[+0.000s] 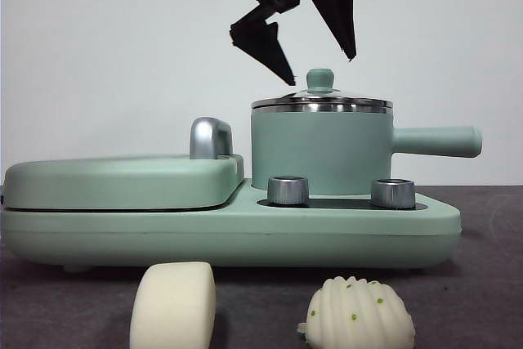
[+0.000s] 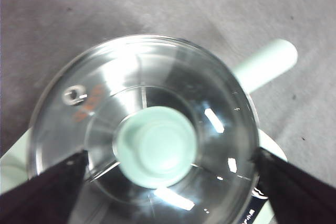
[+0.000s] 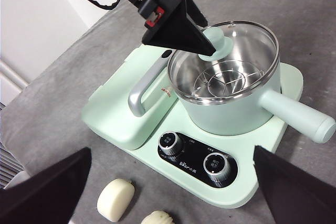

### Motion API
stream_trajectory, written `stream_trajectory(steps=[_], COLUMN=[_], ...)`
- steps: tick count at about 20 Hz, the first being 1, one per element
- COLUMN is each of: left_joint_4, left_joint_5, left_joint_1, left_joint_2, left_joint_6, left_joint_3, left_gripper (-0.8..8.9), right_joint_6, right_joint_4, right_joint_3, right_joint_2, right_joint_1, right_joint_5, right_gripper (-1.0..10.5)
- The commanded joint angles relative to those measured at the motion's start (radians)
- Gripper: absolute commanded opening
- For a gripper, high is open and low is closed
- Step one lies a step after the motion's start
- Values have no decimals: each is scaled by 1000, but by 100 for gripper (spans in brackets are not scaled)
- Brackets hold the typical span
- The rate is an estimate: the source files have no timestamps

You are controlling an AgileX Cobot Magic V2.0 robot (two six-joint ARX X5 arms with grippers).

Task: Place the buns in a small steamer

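I expect the lid (image 1: 343, 95) to come off at once when I lift the green knob, because the glass lid's steel rim (image 1: 322, 105) just rests on the pot.
The small steamer (image 1: 323, 149) is a mint-green pot with a side handle (image 1: 433, 140), and its glass lid (image 2: 142, 93) is on. My left gripper (image 1: 321, 69) hangs open just above the lid's green knob (image 2: 156, 145), one jaw on each side of it and neither touching. The right wrist view shows my left gripper's black fingers (image 3: 173, 24) over the pot (image 3: 231, 93). A smooth bun (image 1: 173, 304) and a ridged, green-specked bun (image 1: 359, 315) lie on the table in front of the cooker. My right gripper (image 3: 172, 149) stays open and empty, high above the buns (image 3: 115, 199).
The pot stands on a green cooker base (image 1: 229, 230) with two steel dials (image 1: 288, 190). A flat lidded griddle (image 1: 122, 181) with a steel handle (image 1: 211, 138) fills the base's left half. Grey cloth covers the table (image 3: 63, 103).
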Motion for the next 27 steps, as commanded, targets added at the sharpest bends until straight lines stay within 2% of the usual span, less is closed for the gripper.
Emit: stream_trajectory(steps=[1, 2, 6, 10, 15, 17, 22, 25, 27], left_joint_4=[17, 16, 17, 19, 21, 22, 19, 20, 20], left_joint_5=[-35, -40, -41, -42, -46, -66, -71, -71, -71], left_joint_1=[-18, -18, -17, -21, -21, -21, -21, -22, -22], left_joint_2=[15, 15, 26, 41, 59, 60, 60, 60, 60], left_joint_6=[30, 35, 51, 67, 80, 89, 90, 89, 89], left_joint_3=[31, 31, 31, 31, 31, 31, 31, 31, 31], left_gripper=[361, 332, 328, 274, 269, 182, 146, 84, 84], right_joint_6=[2, 3, 3, 3, 3, 3, 3, 3, 3], right_joint_4=[5, 5, 3, 3, 3, 3, 3, 3, 3], right_joint_3=[18, 18, 18, 18, 18, 18, 18, 18, 18], right_joint_2=[2, 2, 2, 2, 2, 2, 2, 2, 2], right_joint_1=[3, 3, 3, 3, 3, 3, 3, 3, 3], right_joint_5=[-18, -25, -56, -56, -56, -56, -56, -56, -56], right_gripper=[491, 491, 491, 491, 491, 491, 491, 491, 491])
